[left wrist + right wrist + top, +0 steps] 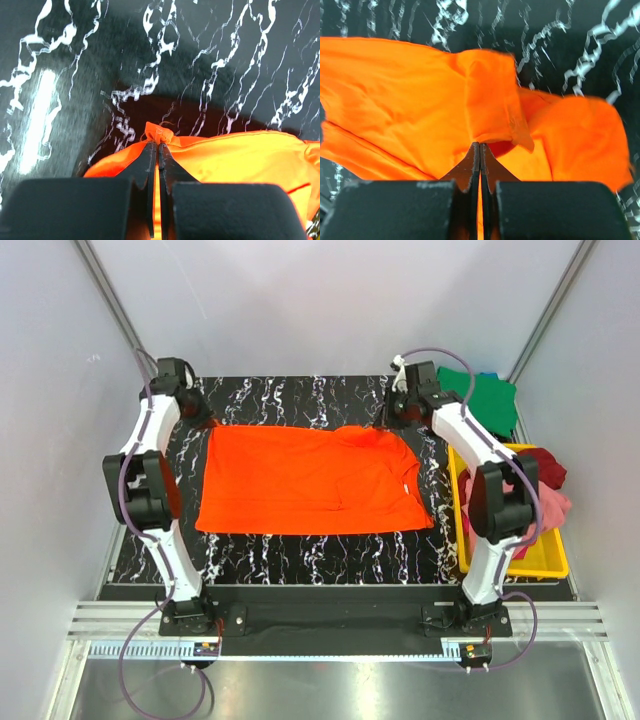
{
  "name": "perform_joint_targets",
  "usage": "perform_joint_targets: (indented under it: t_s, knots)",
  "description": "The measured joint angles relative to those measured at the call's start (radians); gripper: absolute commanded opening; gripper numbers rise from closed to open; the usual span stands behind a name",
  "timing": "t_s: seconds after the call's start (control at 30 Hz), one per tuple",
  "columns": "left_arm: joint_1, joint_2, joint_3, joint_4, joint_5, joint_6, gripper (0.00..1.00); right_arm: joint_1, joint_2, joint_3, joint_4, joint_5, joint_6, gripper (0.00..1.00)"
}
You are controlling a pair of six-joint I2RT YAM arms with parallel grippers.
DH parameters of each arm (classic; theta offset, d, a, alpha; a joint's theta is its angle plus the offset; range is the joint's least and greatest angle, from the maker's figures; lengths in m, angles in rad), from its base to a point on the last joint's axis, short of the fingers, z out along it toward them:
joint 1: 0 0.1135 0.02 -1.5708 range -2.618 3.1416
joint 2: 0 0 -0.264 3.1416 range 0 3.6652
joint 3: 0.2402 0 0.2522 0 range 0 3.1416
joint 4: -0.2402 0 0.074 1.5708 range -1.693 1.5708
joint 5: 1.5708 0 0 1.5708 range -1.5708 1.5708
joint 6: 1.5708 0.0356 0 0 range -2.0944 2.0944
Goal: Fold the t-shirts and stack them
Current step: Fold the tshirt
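My right gripper should keep pulling the orange t-shirt's far edge toward the tray (460, 465) until straight, then release, as my left gripper anchors the orange t-shirt's far corner (214, 429).
A bright orange t-shirt (310, 480) lies spread on the black marbled table. My left gripper (197, 418) is shut on its far left corner; the pinched cloth (159, 135) bunches out past the fingertips in the left wrist view. My right gripper (393, 412) is shut on the shirt's far right edge, where the orange cloth (485, 95) folds up over the tips. A green t-shirt (485, 400) lies at the far right. Dark red (545, 468) and pink (550, 510) t-shirts lie in the yellow tray. A blue one (488, 374) peeks out behind the green.
The yellow plastic tray (555, 565) stands at the right edge of the table, beside my right arm. Grey walls close in the left, right and back. The black marbled table (300, 550) shows bare in front of the shirt.
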Motion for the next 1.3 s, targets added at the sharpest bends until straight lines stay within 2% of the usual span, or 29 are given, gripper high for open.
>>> perform_joint_targets:
  t_s: [0.27, 0.57, 0.77, 0.9, 0.93, 0.97, 1.0, 1.03, 1.07, 1.1, 1.3]
  knots:
    - [0.011, -0.037, -0.135, 0.014, -0.005, 0.015, 0.00, 0.000, -0.194, -0.254, 0.059, 0.075, -0.014, 0.00]
    - [0.023, -0.037, -0.192, 0.028, -0.011, 0.037, 0.00, 0.000, -0.380, -0.440, 0.110, 0.143, -0.016, 0.00]
    - [0.025, -0.052, -0.256, 0.036, -0.035, 0.034, 0.00, 0.000, -0.489, -0.627, 0.161, 0.191, 0.077, 0.00]
    - [0.025, -0.108, -0.324, 0.035, -0.068, 0.032, 0.16, 0.000, -0.592, -0.790, 0.212, 0.213, 0.176, 0.00]
    - [0.025, -0.126, -0.340, 0.033, -0.079, 0.029, 0.23, 0.000, -0.615, -0.826, 0.218, 0.219, 0.199, 0.17]
    - [0.025, -0.145, -0.356, 0.030, -0.093, 0.029, 0.38, 0.000, -0.636, -0.861, 0.229, 0.224, 0.227, 0.34]
    - [0.025, -0.164, -0.370, 0.029, -0.109, 0.026, 0.64, 0.001, -0.653, -0.890, 0.237, 0.233, 0.247, 0.51]
    - [0.025, -0.182, -0.383, 0.026, -0.129, 0.027, 0.77, 0.001, -0.675, -0.923, 0.241, 0.243, 0.272, 0.79]
    - [0.025, -0.201, -0.397, 0.021, -0.153, 0.018, 0.82, 0.001, -0.699, -0.953, 0.240, 0.252, 0.295, 0.85]
    - [0.025, -0.223, -0.411, 0.016, -0.177, 0.007, 0.83, 0.001, -0.723, -0.979, 0.240, 0.267, 0.306, 0.86]
    - [0.013, -0.318, -0.431, 0.005, -0.304, -0.025, 0.82, 0.002, -0.840, -1.023, 0.232, 0.327, 0.369, 0.87]
